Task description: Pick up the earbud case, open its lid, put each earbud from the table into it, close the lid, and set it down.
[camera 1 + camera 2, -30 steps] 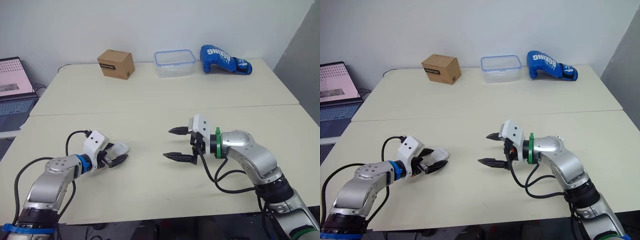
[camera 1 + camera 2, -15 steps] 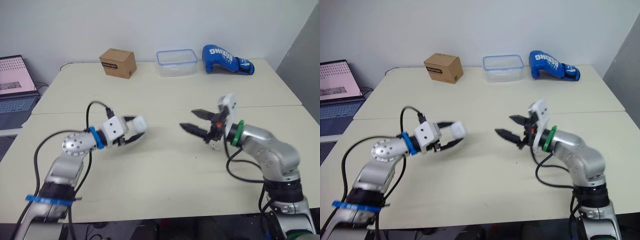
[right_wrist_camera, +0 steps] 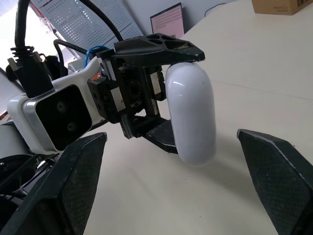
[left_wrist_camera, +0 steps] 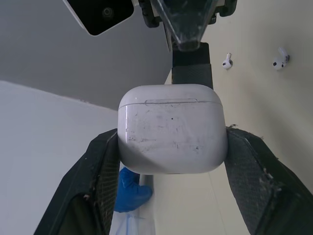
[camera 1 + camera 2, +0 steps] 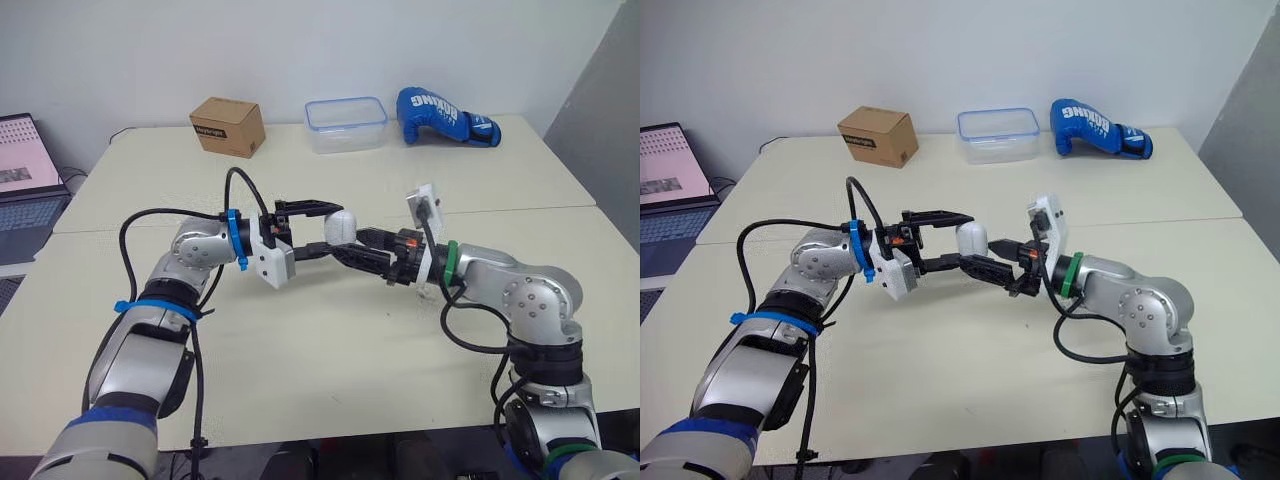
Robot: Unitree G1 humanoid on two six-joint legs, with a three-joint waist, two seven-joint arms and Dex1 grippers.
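Note:
The white earbuds are lying outside the white earbud case [image 5: 341, 227], so I should expect empty wells under the case's lid when I open the case.
My left gripper [image 5: 332, 228] is shut on the white earbud case [image 5: 340, 227] and holds it above the middle of the table. Seen close in the left wrist view, the case [image 4: 171, 127] sits between the two black fingers with its lid closed. My right gripper [image 5: 360, 249] faces it from the right, open, its fingertips just short of the case. In the right wrist view its fingers [image 3: 80, 176] stand wide apart on either side of the case [image 3: 191, 115]. Two white earbuds [image 4: 226, 62] [image 4: 279, 57] lie on the table beyond the case.
Along the table's far edge stand a cardboard box [image 5: 228, 126], a clear plastic container [image 5: 347, 124] and a blue boxing glove [image 5: 445, 117]. A laptop [image 5: 25, 170] sits off the table at the far left. A seam [image 5: 150, 223] runs across the tabletop.
My left gripper has carried the case up from the front left of the table to the middle. My right gripper has swung left to meet it, still open.

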